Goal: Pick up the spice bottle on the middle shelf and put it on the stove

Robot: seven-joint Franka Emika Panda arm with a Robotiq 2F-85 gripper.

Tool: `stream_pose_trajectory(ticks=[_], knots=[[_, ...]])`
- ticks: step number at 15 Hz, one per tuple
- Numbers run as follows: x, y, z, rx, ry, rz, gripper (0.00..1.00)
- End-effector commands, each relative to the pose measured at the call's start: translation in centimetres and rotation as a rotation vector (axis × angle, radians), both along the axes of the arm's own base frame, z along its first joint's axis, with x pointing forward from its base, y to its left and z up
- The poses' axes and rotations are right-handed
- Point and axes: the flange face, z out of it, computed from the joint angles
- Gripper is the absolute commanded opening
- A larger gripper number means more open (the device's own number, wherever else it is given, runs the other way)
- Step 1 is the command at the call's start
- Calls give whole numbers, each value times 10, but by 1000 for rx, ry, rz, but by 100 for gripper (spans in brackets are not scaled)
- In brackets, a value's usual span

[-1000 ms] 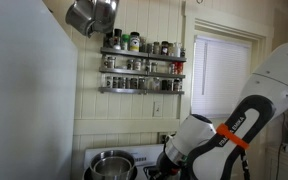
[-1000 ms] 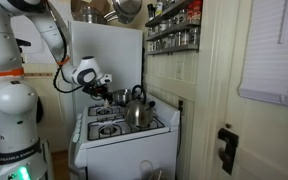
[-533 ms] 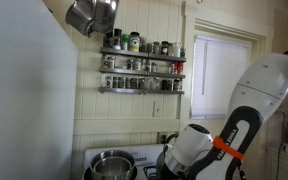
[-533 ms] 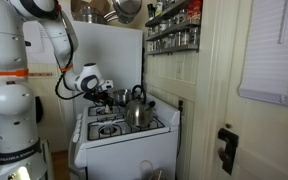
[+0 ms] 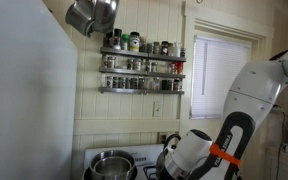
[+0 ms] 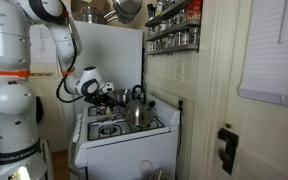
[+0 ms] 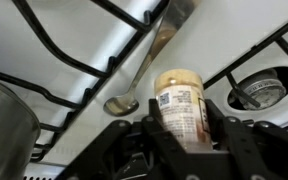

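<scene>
The spice bottle is above the clear white part of the stove beside the spoon. My gripper should keep going down until the bottle touches the stove, and then let go of it.
In the wrist view my gripper is shut on the spice bottle, a pale jar with a white barcode label, held just over the white stove between dark burner grates. In an exterior view the gripper hovers low over the stove beside the kettle. In an exterior view the arm reaches down to the stove; the middle shelf of the grey rack holds several jars.
A spoon lies on the stove top left of the bottle. A metal pot sits on a burner. A burner lies to the right. Pots hang above. A window is on the right.
The arm has lowered and drawn back a little over the stove, carrying the bottle down toward the stove top.
</scene>
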Motion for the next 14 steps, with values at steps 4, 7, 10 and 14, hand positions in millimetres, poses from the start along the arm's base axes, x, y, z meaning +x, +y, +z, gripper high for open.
stream_pose_trajectory(ticks=[4, 7, 10, 14], knots=[[-5, 11, -39, -26, -37, 48, 22], [-7, 27, -49, -23, -89, 45, 22], [-10, 40, -54, -23, -124, 41, 22], [-9, 49, -55, -19, -144, 31, 70]])
